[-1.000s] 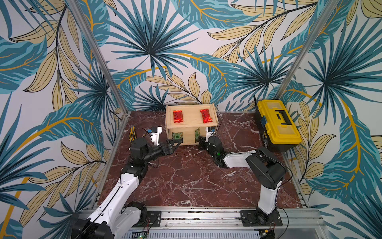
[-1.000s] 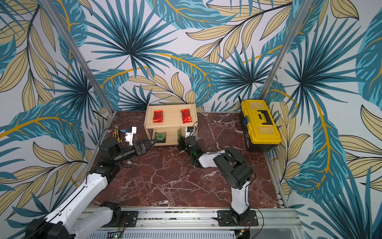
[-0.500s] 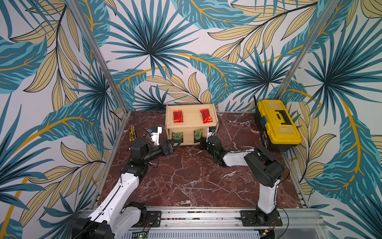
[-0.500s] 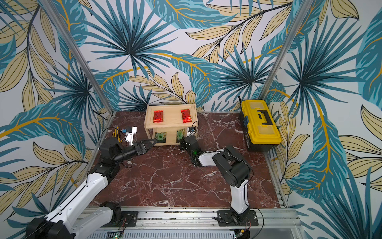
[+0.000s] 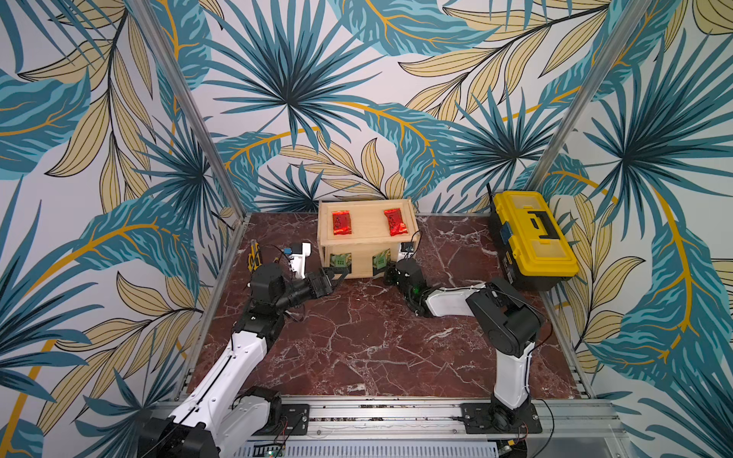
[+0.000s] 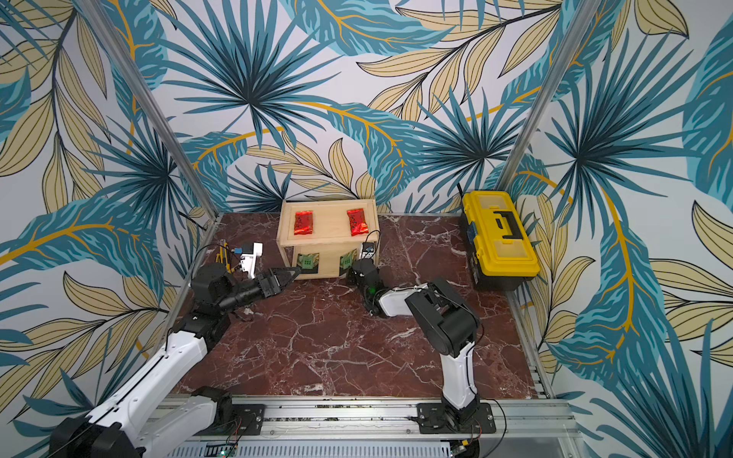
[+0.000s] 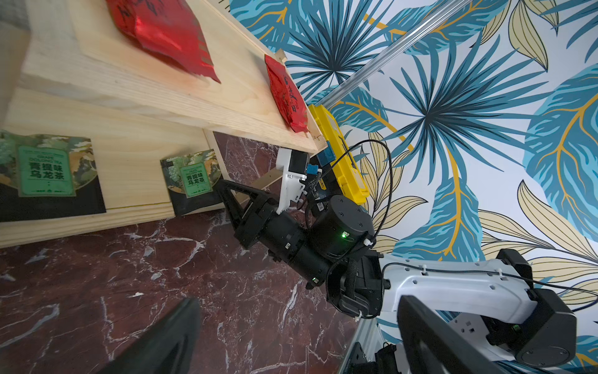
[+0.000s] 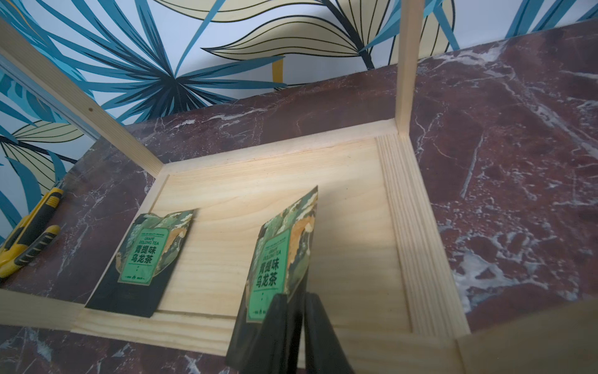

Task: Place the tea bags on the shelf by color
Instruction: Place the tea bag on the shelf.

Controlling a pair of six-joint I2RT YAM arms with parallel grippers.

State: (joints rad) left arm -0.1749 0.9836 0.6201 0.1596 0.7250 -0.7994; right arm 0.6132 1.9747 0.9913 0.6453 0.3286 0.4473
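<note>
The green tea bag in the right gripper (image 8: 297, 224) slants over the lower level, so the robot should let it go flat, then push its label (image 8: 269, 277) down with closed fingers.
The pale wooden shelf (image 5: 367, 234) stands at the back. Two red tea bags (image 5: 341, 222) (image 5: 395, 222) lie on its top tier. One green tea bag (image 8: 145, 255) lies flat on the lower tier. The other green tea bag (image 8: 281, 255) stands tilted on edge over that tier. My right gripper (image 8: 296, 296) is shut on its dark lower edge, the jaws very close together. In the top views the right gripper (image 5: 388, 273) sits at the shelf's front right. My left gripper (image 5: 343, 273) hovers wide open and empty by the front left corner.
A yellow-and-black toolbox (image 5: 531, 238) stands at the right wall. A pair of yellow-and-black-handled pliers (image 8: 29, 230) lies on the marble floor left of the shelf. Both arms stretch low across the floor toward the shelf front.
The right arm's elbow has shifted slightly left while its gripper stays at the lower tier. The left arm has not moved.
</note>
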